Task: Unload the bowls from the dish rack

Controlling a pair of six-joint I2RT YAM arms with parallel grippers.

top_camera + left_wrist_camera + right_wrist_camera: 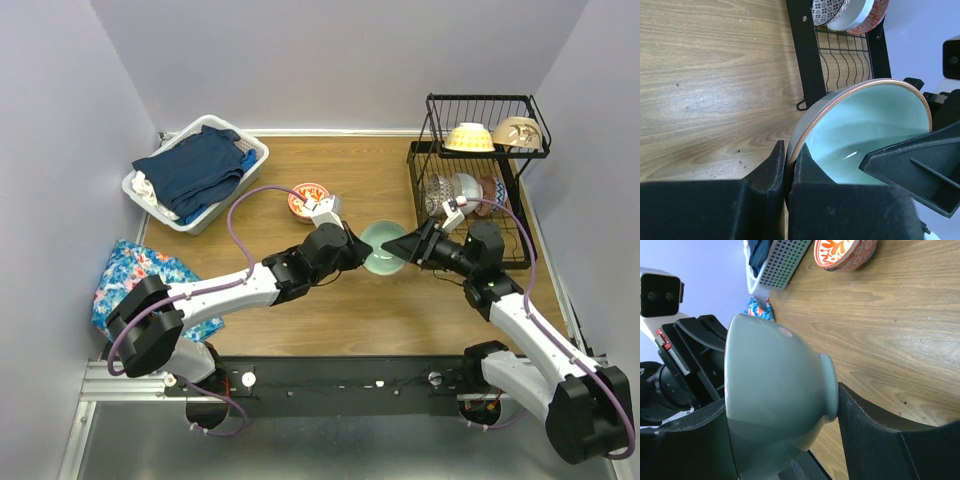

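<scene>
The mint green bowl (382, 246) is held by both grippers, so next my right gripper opens and moves away before my left gripper puts it down near the red-orange floral bowl.
A mint green bowl (382, 247) hangs on its side above the table between both arms. My left gripper (362, 250) is shut on its rim; in the left wrist view the fingers (772, 165) pinch the copper-edged rim of the bowl (865, 130). My right gripper (402, 250) spans the bowl (775, 395), with one finger (865, 410) against its foot and the other reaching inside. The black dish rack (520, 215) holds a cream-yellow bowl (469, 137) and a beige bowl (517, 132) on top, and dark patterned (437, 190), white (465, 188) and red (490, 190) bowls below.
A red-orange floral bowl (307, 200) stands on the table behind the left gripper. A white laundry basket (134, 187) with dark clothes sits at the back left. A floral cloth (140, 280) lies at the left edge. The rack's front post (807, 55) stands close to the held bowl.
</scene>
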